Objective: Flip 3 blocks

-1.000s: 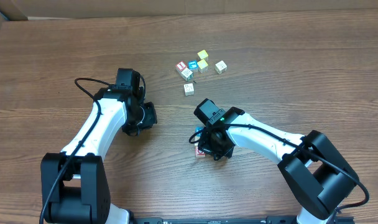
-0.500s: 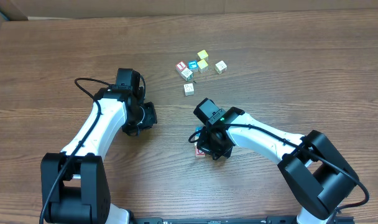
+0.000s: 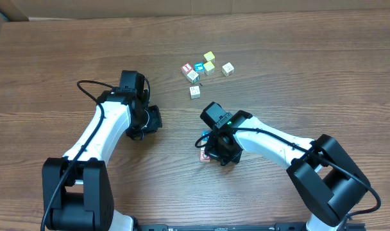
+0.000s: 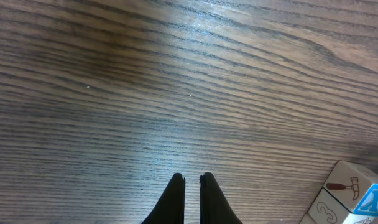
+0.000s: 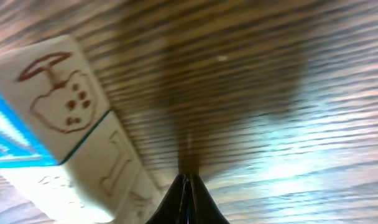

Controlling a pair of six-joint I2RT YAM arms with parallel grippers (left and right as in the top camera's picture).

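Observation:
I should now move my right gripper outward and to the right over clear wood (image 3: 265, 96) until it can open freely, because the blocks sit flush in a straight row (image 5: 86, 138) next to my closed fingers.
A straight row of pale wooden blocks, the end one with a red apple-like drawing and a teal-blue side, fills the left of the right wrist view, flush with each other next to my right gripper (image 5: 188, 176). That gripper is shut, its tips on the table beside the row. From overhead the row (image 3: 203, 156) peeks out red and blue from under the right gripper (image 3: 211, 151). The left wrist view shows the end block (image 4: 344, 186) of the row at bottom right, with a hammer mark and a blue X face. My left gripper (image 4: 191, 177) is shut over bare wood, and sits left of centre (image 3: 150, 120) from overhead.
A cluster of small cubes lies at the back centre: a red-topped cube (image 3: 188, 67), a teal one (image 3: 199, 67), two yellow-topped ones (image 3: 209, 56), and pale ones (image 3: 228, 68) (image 3: 194, 91). A cardboard wall (image 3: 9, 9) runs along the far edge.
The row under the right gripper has shifted slightly to the left. Both arms stay almost where they were.

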